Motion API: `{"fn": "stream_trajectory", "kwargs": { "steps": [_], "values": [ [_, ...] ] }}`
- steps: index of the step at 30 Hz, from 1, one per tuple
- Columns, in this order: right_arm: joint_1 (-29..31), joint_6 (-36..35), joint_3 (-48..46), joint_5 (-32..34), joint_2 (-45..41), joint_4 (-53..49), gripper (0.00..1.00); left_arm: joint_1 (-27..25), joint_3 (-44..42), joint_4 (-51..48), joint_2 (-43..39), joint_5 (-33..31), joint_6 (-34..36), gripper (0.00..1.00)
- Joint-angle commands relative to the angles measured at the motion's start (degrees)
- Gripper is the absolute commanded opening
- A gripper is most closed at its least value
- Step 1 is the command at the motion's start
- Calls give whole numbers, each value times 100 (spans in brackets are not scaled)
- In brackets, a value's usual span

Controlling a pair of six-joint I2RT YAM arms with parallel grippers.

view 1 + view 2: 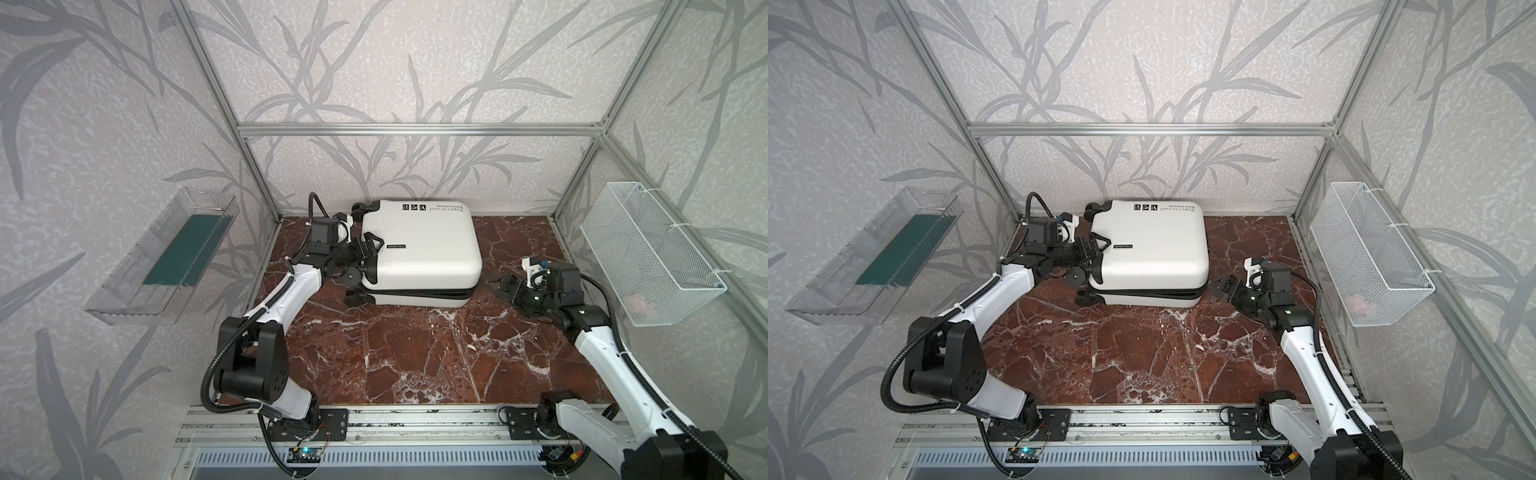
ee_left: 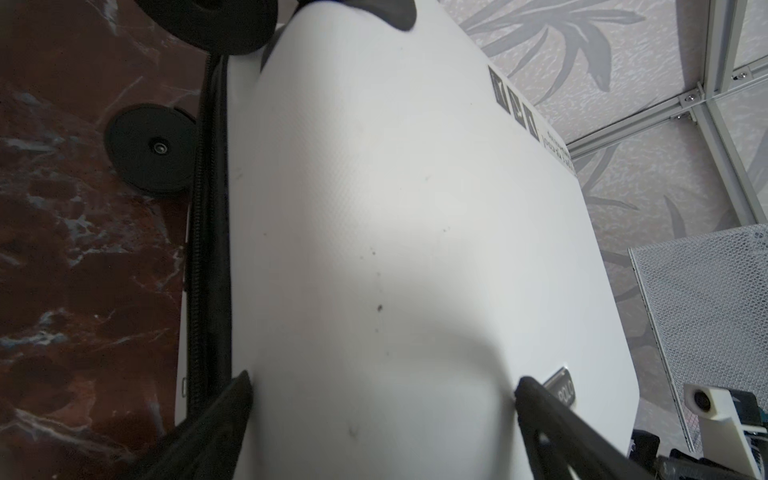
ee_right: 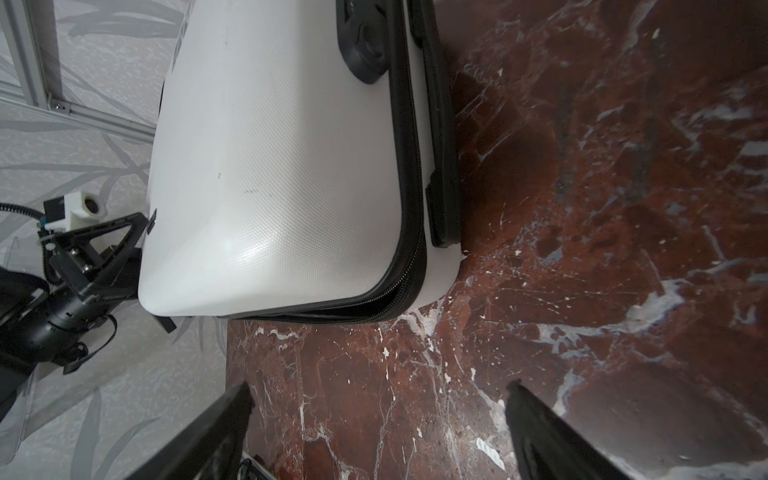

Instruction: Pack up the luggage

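The luggage lies crosswise with its wheels (image 1: 352, 276) facing my left gripper, so next I move that gripper back and turn the wheel end around to the front (image 1: 416, 321).
The luggage (image 1: 419, 249) (image 1: 1150, 249) is a white hard-shell suitcase lying flat at the back of the marble table (image 1: 415, 353), lid down. Its black zipper seam (image 3: 353, 307) gapes slightly at the near right corner. My left gripper (image 1: 368, 249) (image 1: 1094, 249) (image 2: 382, 386) is open at the wheel end. One finger sits by the zipper seam and the other over the top shell near the badge, with the lid's edge between them. My right gripper (image 1: 505, 286) (image 1: 1223, 286) (image 3: 380, 399) is open above bare marble just off the suitcase's right end, with nothing between its fingers.
A clear plastic tray (image 1: 166, 257) holding a dark green sheet hangs on the left wall. A white wire basket (image 1: 648, 253) hangs on the right wall with a pale pink thing (image 1: 638, 303) inside. Black wheels (image 2: 153, 147) jut out at the suitcase's left end. Aluminium posts frame the corners.
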Motion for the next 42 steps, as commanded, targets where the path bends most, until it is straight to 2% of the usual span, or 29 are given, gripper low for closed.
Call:
{"fn": "stream_trajectory", "kwargs": {
  "steps": [1, 5, 8, 15, 18, 22, 25, 26, 30, 33, 42],
  "values": [
    [-406, -98, -126, -137, 2, -134, 95, -714, -506, -34, -224, 161, -468, 99],
    [-900, -360, -199, -121, 59, -256, 94, -1402, -747, 517, -459, -110, -953, 99],
    [-1192, -411, -261, -67, 117, -340, 94, -1761, -588, 337, -632, -391, -932, 99],
    [-1860, -393, -487, 247, 108, -559, 94, -1719, 68, -1325, -1394, -1995, 144, 99],
    [-2074, -303, -616, 423, 150, -501, 94, -1483, 418, -1714, -1490, -2239, 452, 99],
    [-2158, -172, -705, 534, 459, -193, 90, -913, 805, -1819, -1312, -1956, 461, 99],
    [-2158, 76, -674, 512, 858, 66, 82, -527, 1010, -1624, -1065, -1745, 367, 99],
    [-2158, 89, -633, 477, 997, 117, 78, -429, 1088, -1581, -976, -1692, 327, 99],
    [-2158, 63, -385, 208, 1680, 270, 47, -171, 1575, -1564, -519, -1466, 312, 99],
    [-2158, 243, -382, 153, 1966, 557, 34, -95, 1827, -1554, -268, -1416, 349, 99],
    [-2118, 669, 101, -70, 2976, 1180, 33, 188, 2625, -1648, 547, -1075, 454, 99]
  ]
}}
